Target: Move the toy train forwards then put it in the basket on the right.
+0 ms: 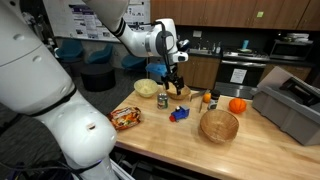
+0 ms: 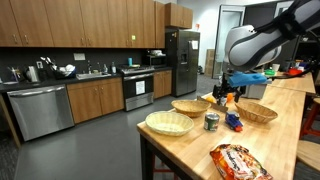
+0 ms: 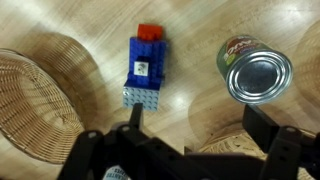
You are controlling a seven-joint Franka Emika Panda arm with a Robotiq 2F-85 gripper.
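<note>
My gripper is too high behind the toy train's grey end [image 3: 141,98]. Next, I bring my gripper down there and push the train back toward my base before I take the train to the basket.
The toy train [image 1: 180,114] is a small blue block toy with a red front, standing on the wooden counter. It also shows in the other exterior view [image 2: 234,121] and in the wrist view [image 3: 145,65]. The basket [image 1: 219,125], round, deep and woven, sits just right of the train and appears as the far woven bowl [image 2: 257,112]. My gripper [image 1: 175,80] hangs open and empty above the counter, behind the train and apart from it. In the wrist view the gripper [image 3: 198,125] has the train ahead of its left finger [image 3: 135,115].
A green tin can [image 1: 164,101] [image 3: 255,72] stands close beside the train. A shallow woven bowl [image 1: 180,92] lies under the gripper, a pale bowl [image 1: 146,89] further left. A chips bag [image 1: 125,118], an orange fruit [image 1: 237,105] and a grey bin [image 1: 290,105] are also on the counter.
</note>
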